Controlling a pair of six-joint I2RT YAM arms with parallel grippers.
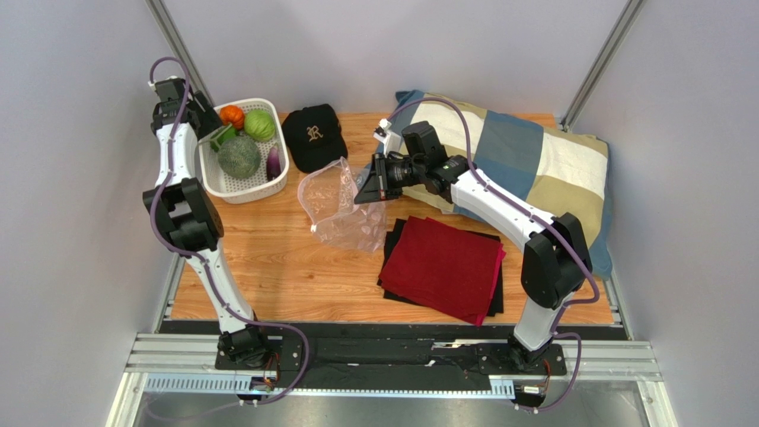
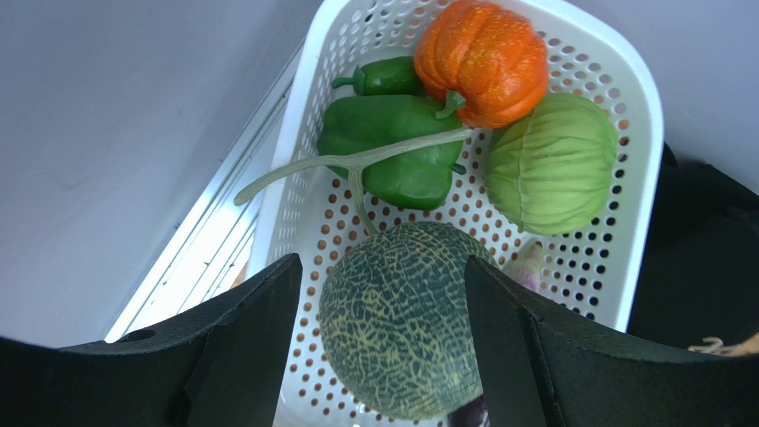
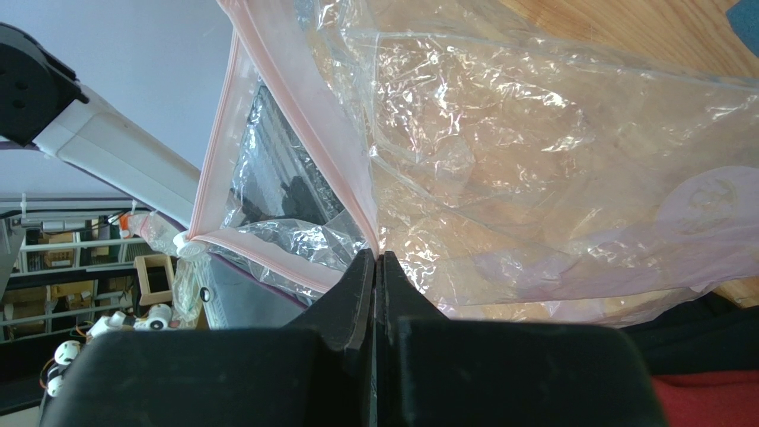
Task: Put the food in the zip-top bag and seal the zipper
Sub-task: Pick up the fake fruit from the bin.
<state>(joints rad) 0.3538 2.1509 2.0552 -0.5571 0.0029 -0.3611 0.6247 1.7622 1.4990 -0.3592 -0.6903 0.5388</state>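
I expect the netted melon (image 1: 240,157) to come along whole, hanging underneath, when I lift the forked stem (image 2: 358,182), because the stem runs straight into the melon.
The food lies in a white basket (image 1: 214,182): a netted melon (image 2: 401,325), orange pumpkin (image 2: 485,58), pale green cabbage (image 2: 552,165), green peppers (image 2: 392,147) and a bit of purple eggplant (image 1: 273,163). My left gripper (image 2: 383,307) is open above the basket, its fingers either side of the melon without touching it; it also shows in the top view (image 1: 216,135). The clear zip-top bag (image 1: 343,205) lies mid-table. My right gripper (image 3: 377,258) is shut on its pink-white zipper strip (image 3: 294,98) and holds the mouth open; it shows in the top view (image 1: 361,191).
A black cap (image 1: 314,133) lies behind the bag. A red cloth (image 1: 443,267) on a black cloth lies at the front right. A checked pillow (image 1: 534,160) fills the back right. Grey walls stand close on the left and at the back.
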